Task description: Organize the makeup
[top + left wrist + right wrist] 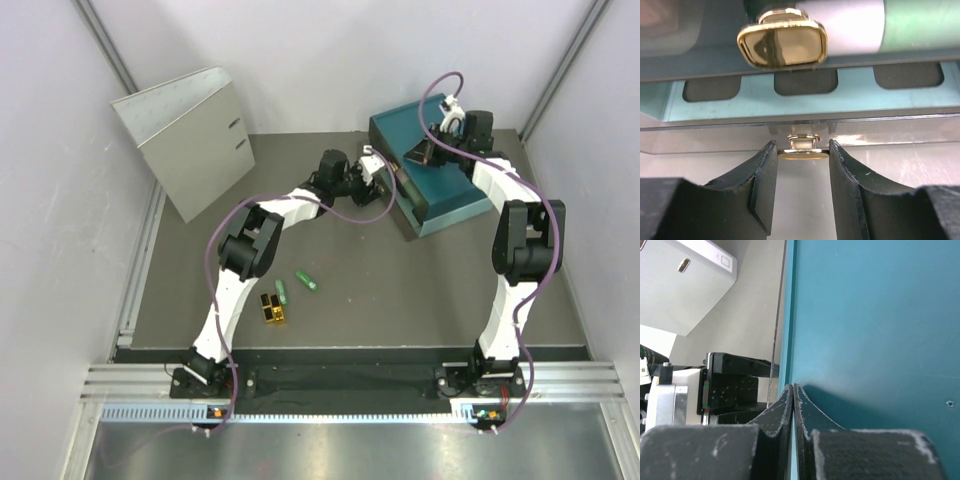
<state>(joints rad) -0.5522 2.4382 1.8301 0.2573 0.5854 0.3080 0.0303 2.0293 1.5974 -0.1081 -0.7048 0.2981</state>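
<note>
The left gripper's fingers have hold of the lower drawer's gold knob while the right gripper has the teal top pinned, so the robot should continue to pull until the drawer is open.
Two green tubes and a gold-and-black block lie on the table near the left arm. A green tube with a white cap lies inside the upper drawer of the teal drawer box, behind its clear front. My left gripper is at the box's front, shut on the lower drawer's gold knob, a finger against each side. My right gripper is shut and empty, its tips pressed on the box's teal top near the front edge. The white-lilac tube is out of view.
A second gold knob sits on the upper drawer, above the left fingers. A grey box stands tilted at the back left, and it also shows in the right wrist view. White walls close in the table on three sides.
</note>
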